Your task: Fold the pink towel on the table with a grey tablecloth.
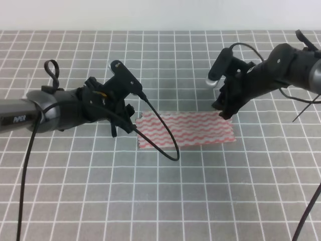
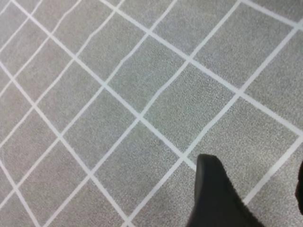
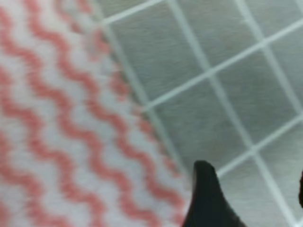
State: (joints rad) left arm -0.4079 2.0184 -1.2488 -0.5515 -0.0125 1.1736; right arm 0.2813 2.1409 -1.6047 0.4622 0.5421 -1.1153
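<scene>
The pink towel lies flat. So its end will fold over and the rest of the towel will stay in place when my right gripper moves the towel's far corner across.
The pink towel lies flat as a wide, low strip in the middle of the table with a grey tablecloth. My left gripper hovers just off the towel's left edge. In the left wrist view it is open over bare grey cloth, with no towel in sight. My right gripper is at the towel's far right corner. The right wrist view shows it open beside the towel's edge, with only grey cloth between the fingers.
A black cable from the left arm loops across the towel's left part. Another cable hangs at the right edge. The gridded cloth stretches out on all sides of the towel.
</scene>
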